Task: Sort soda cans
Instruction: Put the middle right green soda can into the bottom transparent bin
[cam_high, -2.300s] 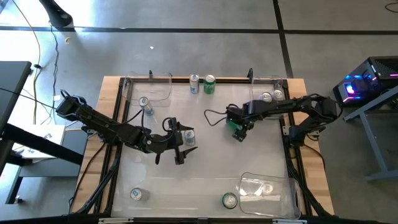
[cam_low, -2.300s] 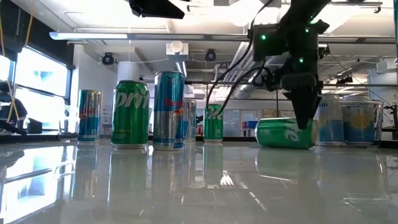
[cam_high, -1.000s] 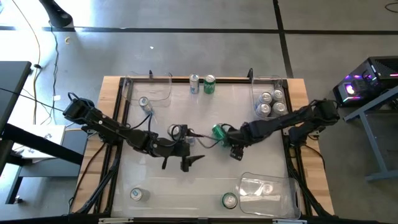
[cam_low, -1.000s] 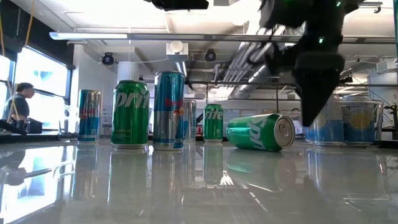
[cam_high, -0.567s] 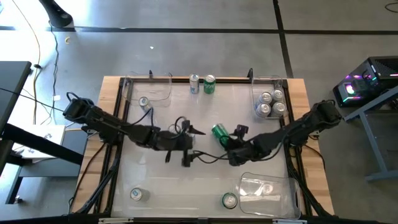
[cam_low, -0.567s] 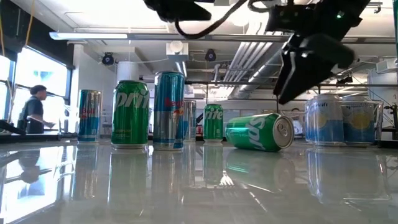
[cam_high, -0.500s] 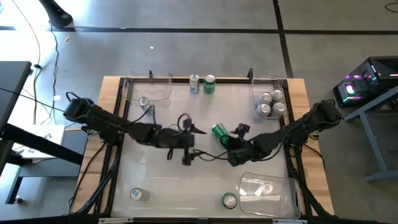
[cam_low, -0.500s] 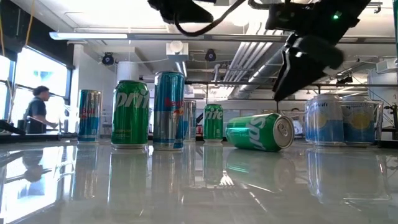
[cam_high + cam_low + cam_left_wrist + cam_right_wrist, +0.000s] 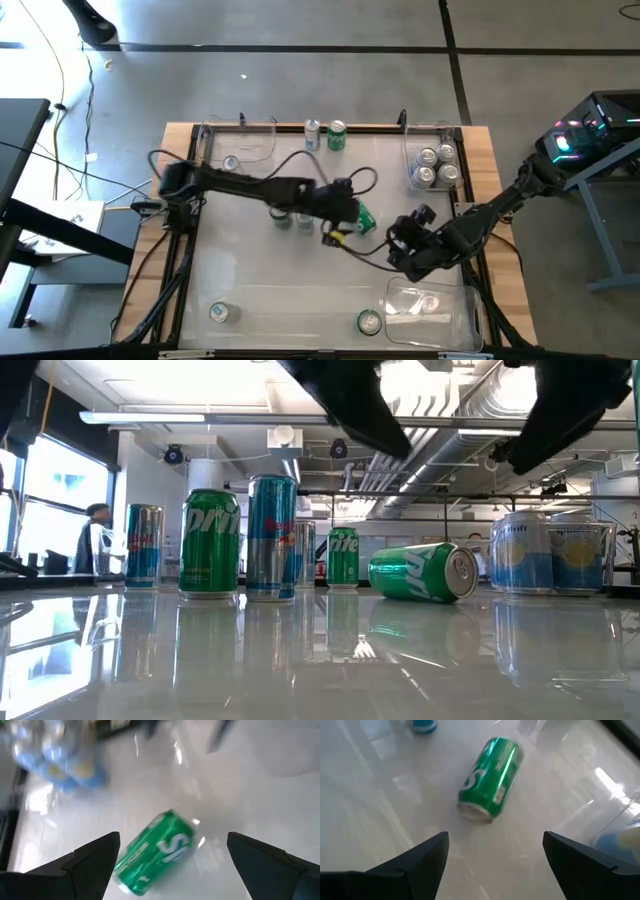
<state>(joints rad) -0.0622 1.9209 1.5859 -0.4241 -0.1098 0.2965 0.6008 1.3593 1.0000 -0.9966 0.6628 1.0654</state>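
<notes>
The green can (image 9: 408, 572) is lying on its side at a slant below my open left gripper. Next, my right gripper grips its lid end (image 9: 461, 572) before my left gripper takes it.
A green soda can (image 9: 362, 218) lies on its side mid-table, also visible as the green can (image 9: 420, 572), (image 9: 152, 852), (image 9: 492, 775). My left gripper (image 9: 343, 222) hovers open just left of it, and in the left wrist view the left gripper (image 9: 173, 837) has fingers wide on either side of the can without touching. My right gripper (image 9: 407, 238) is open and stands off to the can's near-right, with the can ahead of the right gripper (image 9: 495, 837). Other cans stand upright on their bases: a green one (image 9: 210, 543) and a blue one (image 9: 271, 537).
Two cans (image 9: 313, 133) (image 9: 337, 135) stand at the far edge. A clear bin (image 9: 436, 140) at far right holds several cans, and another bin (image 9: 243, 135) at far left is empty, with a can standing just in front of it. A tipped bin (image 9: 430, 305) lies at the near edge beside a green can (image 9: 369, 321). Another can (image 9: 218, 312) stands near left.
My left gripper has swung from the table's middle toward the right, up to the lying green can. My right gripper has drawn back from that can toward the near-right. The can stays lying on its side in about the same place.
</notes>
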